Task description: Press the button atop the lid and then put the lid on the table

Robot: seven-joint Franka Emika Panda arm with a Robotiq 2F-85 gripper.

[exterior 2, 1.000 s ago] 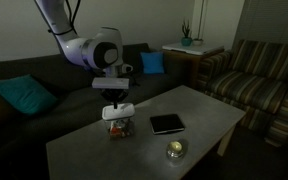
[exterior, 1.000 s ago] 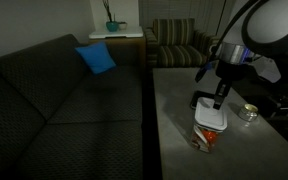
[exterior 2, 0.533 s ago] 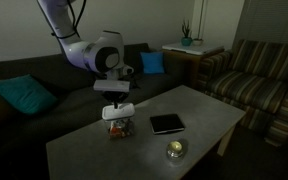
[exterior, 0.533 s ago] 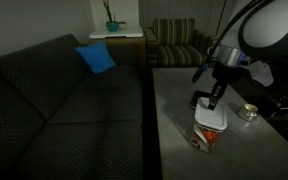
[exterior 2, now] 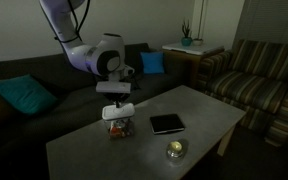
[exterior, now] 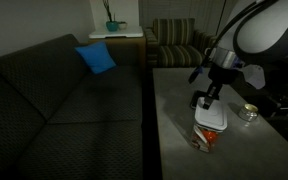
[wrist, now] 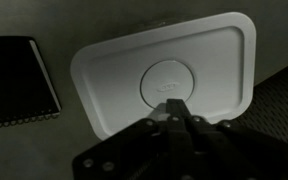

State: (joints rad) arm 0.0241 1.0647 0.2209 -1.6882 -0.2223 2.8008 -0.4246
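The button's near edge [wrist: 156,104] is under the end of my closed gripper, so I should move that end over the button's middle [wrist: 167,84] before I press down.
The white lid [wrist: 169,75] sits on a small container with reddish contents [exterior: 208,138] on the grey table [exterior: 184,90]. It also shows in both exterior views [exterior: 211,119] [exterior 2: 117,111]. A round button [wrist: 169,82] sits in its middle. My gripper [wrist: 174,112] is shut, fingers together, and hangs just above the lid with its tip at the button's near edge. I cannot tell whether it touches. In the exterior views the gripper [exterior: 203,101] [exterior 2: 115,95] stands a little above the lid.
A black spiral-bound notebook [exterior 2: 167,124] [wrist: 14,82] lies beside the container. A small round shiny dish [exterior 2: 175,150] [exterior: 248,112] stands near the table edge. A dark sofa [exterior: 54,100] runs along the table; a striped armchair [exterior 2: 259,75] stands at its end.
The arm has come down slightly and the gripper has moved a little closer to the lid. The lid and container have not moved.
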